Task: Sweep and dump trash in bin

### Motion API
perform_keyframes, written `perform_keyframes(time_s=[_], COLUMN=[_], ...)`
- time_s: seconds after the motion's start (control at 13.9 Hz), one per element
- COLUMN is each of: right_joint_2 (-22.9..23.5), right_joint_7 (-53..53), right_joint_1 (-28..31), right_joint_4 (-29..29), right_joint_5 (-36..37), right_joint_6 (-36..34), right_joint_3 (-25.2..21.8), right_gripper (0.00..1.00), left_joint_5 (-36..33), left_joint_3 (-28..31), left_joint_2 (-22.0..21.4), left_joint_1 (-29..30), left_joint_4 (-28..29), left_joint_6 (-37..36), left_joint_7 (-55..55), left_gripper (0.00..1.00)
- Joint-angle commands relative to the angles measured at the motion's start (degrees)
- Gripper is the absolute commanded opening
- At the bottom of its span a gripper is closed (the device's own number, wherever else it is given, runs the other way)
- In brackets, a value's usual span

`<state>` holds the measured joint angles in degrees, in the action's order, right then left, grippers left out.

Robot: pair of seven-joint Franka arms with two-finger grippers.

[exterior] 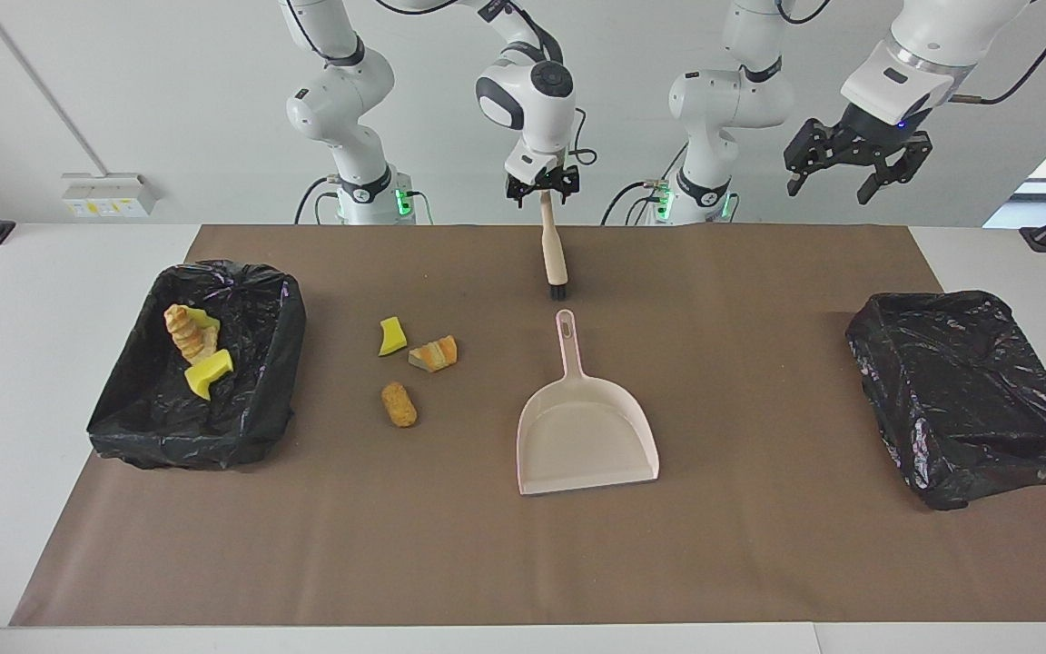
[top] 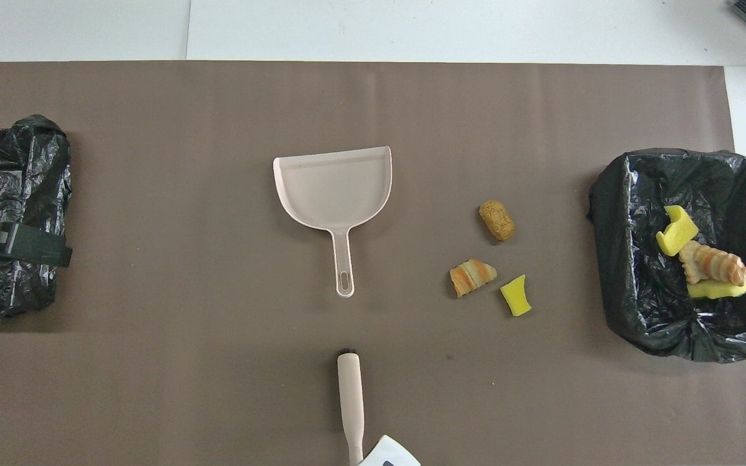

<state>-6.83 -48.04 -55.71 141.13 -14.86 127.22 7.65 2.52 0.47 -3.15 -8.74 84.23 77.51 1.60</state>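
Note:
I see dark tips [top: 347, 351] sticking out past the beige brush's head [top: 351, 392], so I should expect to find a hidden row of dark bristles underneath when I lift it.
Three loose bits of trash lie on the brown mat: a yellow sponge piece [exterior: 391, 336] [top: 515, 296], a striped bread piece [exterior: 434, 353] [top: 472, 276] and a brown piece [exterior: 399, 404] [top: 497, 220]. Beside them, at the right arm's end, the black-lined bin [exterior: 278, 363] [top: 619, 259] holds yellow sponge pieces and a croissant-like piece. My right gripper [exterior: 541, 193] is open at the robots' end of the beige-handled brush [exterior: 555, 254] [top: 350, 395], which lies flat on the mat. My left gripper [exterior: 830, 193] hangs open in the air over the second bin.
A pale pink dustpan [exterior: 585, 431] [top: 337, 188] lies mid-mat, its handle pointing at the brush. A second black-lined bin [exterior: 968, 391] [top: 4, 194] sits at the left arm's end with nothing showing in it. The white table edge surrounds the mat.

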Motion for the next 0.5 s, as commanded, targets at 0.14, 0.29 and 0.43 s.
perform_keyframes(time_s=[0.14,0.29,0.43], right_joint_2=[-0.1,0.9,2.1], right_joint_7=[-0.9,-1.8,-2.1], right_joint_1=[-0.6,-0.5,0.0], right_joint_4=[0.1,-1.4,-3.1], right_joint_5=[-1.5,-1.5,-1.5], right_joint_6=[1.5,1.5,1.5], right_joint_3=[-0.3,-0.3,-0.4], right_gripper=[0.18,0.01,0.0], left_joint_5=[-1.0,-1.0,-1.0], left_joint_3=[-0.3,-0.2,-0.2], left_joint_2=[-0.9,-0.9,-0.9], left_joint_1=[0.2,0.2,0.2], left_joint_4=[0.6,0.6,0.6], left_joint_6=[-0.7,-0.7,-0.7], left_joint_7=[0.4,0.4,0.3], left_gripper=[1.0,1.0,1.0])
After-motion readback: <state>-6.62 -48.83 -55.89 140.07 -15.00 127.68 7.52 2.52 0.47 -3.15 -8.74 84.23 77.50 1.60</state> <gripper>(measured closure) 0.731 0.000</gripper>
